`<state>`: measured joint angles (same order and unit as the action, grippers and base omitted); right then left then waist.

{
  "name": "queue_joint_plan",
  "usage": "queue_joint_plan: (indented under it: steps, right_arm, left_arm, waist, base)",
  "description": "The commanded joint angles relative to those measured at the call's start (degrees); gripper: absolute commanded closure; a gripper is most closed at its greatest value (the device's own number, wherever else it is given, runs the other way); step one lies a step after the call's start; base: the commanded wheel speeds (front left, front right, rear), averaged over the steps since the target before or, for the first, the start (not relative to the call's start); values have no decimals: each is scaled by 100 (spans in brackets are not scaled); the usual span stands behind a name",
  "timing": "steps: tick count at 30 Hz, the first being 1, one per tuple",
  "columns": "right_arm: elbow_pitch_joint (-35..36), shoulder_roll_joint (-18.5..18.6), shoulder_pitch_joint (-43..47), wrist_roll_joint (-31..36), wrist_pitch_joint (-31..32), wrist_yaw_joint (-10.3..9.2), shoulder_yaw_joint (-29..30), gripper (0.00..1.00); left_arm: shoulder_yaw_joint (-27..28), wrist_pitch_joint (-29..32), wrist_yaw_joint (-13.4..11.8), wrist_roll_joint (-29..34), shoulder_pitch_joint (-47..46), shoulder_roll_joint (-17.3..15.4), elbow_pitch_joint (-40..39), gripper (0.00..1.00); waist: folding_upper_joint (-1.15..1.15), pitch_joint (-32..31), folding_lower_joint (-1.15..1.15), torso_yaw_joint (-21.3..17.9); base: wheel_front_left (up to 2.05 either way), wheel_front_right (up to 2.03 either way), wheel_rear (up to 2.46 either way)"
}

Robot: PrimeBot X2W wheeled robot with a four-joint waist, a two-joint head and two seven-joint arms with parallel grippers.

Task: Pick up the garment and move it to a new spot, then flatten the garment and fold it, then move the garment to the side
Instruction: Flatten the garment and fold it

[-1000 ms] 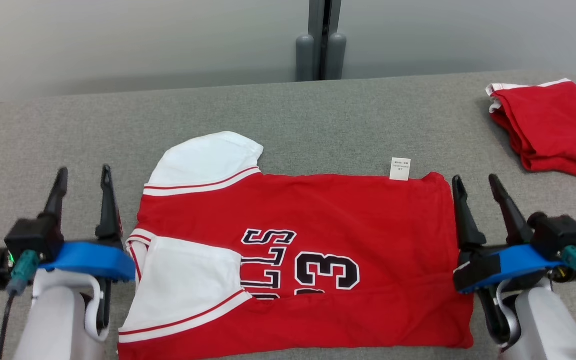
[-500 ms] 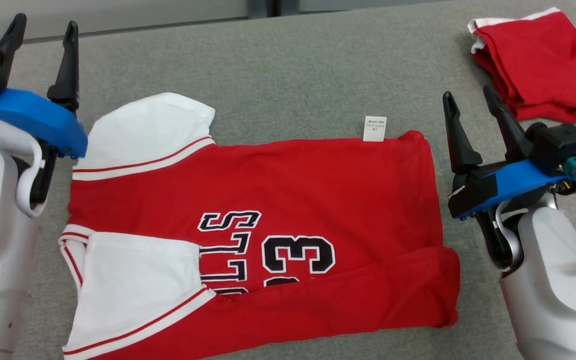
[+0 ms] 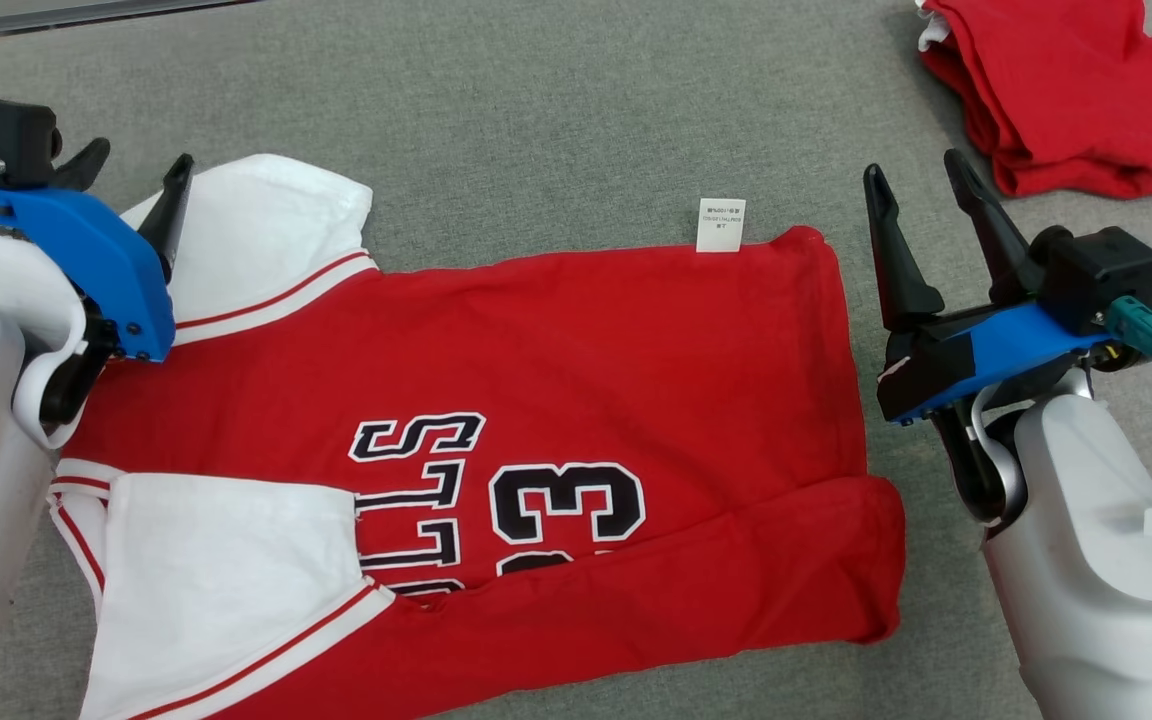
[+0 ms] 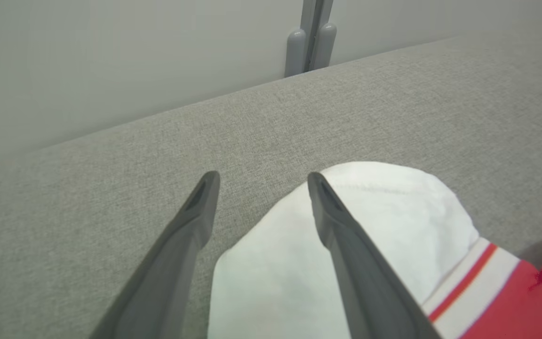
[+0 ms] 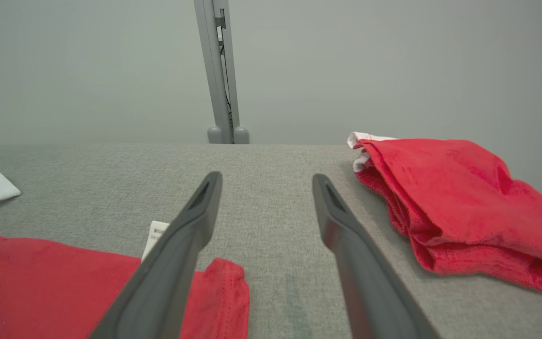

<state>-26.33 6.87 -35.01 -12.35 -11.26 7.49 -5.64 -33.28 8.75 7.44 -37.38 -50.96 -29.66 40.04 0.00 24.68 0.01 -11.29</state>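
The white care tag [image 3: 721, 224] sticks out from the red jersey's far edge [image 3: 608, 252]. The tag will turn over onto the jersey when I fold that edge in.
A red jersey [image 3: 556, 380] with white sleeves and black lettering lies spread on the grey table, its lower edge folded up over the numbers. A white care tag [image 3: 720, 224] sticks out at its far edge. My left gripper [image 3: 131, 175] is open above the upper white sleeve [image 3: 266, 235]; in the left wrist view the sleeve [image 4: 393, 226] lies under the gripper [image 4: 259, 181], its right finger over the cloth. My right gripper [image 3: 916, 185] is open, hovering just right of the jersey's hem [image 5: 224, 282], with nothing between its fingers [image 5: 191, 226].
A second red garment [image 3: 1056, 90] lies bunched at the table's far right, seen too in the right wrist view [image 5: 459, 202]. A grey post [image 5: 219, 70] stands behind the table's far edge. Bare grey table [image 3: 536, 110] stretches beyond the jersey.
The head camera has tilted down, so the whole scene has shifted. My left gripper has gone forward and inward over the upper white sleeve. The right gripper has moved and come down a little, still beside the hem.
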Motion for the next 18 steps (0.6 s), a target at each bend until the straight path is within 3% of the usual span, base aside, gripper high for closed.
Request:
queue_joint_plan:
  steps: [1, 6, 15, 17, 18]
  right_arm:
    - [-38, 25, -93, -26, -39, 1, -22, 0]
    - [-118, 26, -174, -31, -36, 1, -94, 0]
    - [-289, 92, -302, -44, 70, 1, -249, 0]
    - [-360, 128, -342, -79, 187, 1, -324, 0]
    - [-384, 152, -377, -97, 249, 1, -369, 0]
  left_arm:
    - [-208, 166, 2, -235, -54, -106, 33, 0]
    - [-622, 486, 2, -633, -104, -314, 71, 0]
    - [-1089, 598, 2, -1024, -198, -308, 308, 0]
    - [-1175, 564, 2, -1084, -222, -296, 383, 63]
    - [-1221, 539, 2, -1065, -249, -307, 437, 86]
  waist:
    - [0, 13, -1, -15]
    - [0, 55, -1, -54]
    - [0, 112, -1, -86]
    - [0, 103, -1, -90]
    - [0, 96, -1, -91]
  base:
    - [0, 0, 0]
    - [0, 0, 0]
    - [0, 0, 0]
    - [0, 0, 0]
    - [0, 0, 0]
